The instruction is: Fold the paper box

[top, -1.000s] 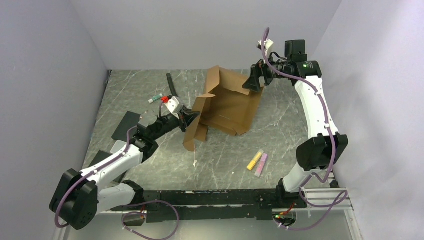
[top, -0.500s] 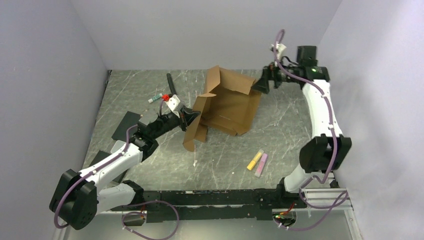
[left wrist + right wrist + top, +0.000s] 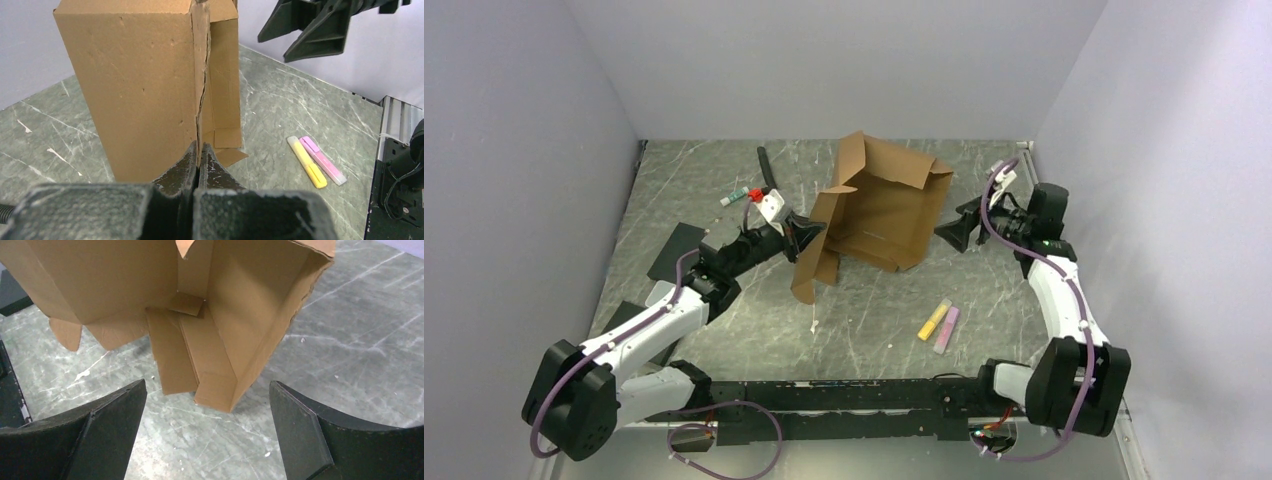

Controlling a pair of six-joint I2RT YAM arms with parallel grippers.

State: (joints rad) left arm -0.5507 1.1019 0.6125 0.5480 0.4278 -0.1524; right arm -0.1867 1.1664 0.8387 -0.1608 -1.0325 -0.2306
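My right gripper should move outward next, because it is open and facing the paper box's low near corner (image 3: 220,392) while the right side of the box slants free. It should then pinch that side's upper edge (image 3: 947,188).
The paper box (image 3: 879,205) is a brown cardboard sheet, partly raised, in the middle of the table; its walls stand up around a flat base. My left gripper (image 3: 810,232) is shut on the edge of its left wall, which stands upright, and in the left wrist view the fingertips (image 3: 194,152) pinch that edge of the paper box (image 3: 140,85). My right gripper (image 3: 952,232) hangs open just right of the box's right wall, touching nothing. In the right wrist view its fingers (image 3: 112,412) spread wide before the near corner of the paper box (image 3: 225,330), over bare table.
A yellow highlighter (image 3: 934,320) and a pink highlighter (image 3: 947,330) lie side by side in front of the box. On the left are a green-and-white marker (image 3: 739,196), a black stick (image 3: 767,170) and a flat black pad (image 3: 676,250). Walls close in three sides.
My right arm left the box's far right corner, swung down and nearer, and now sits low beside the right wall, still open. The left gripper kept its hold and place.
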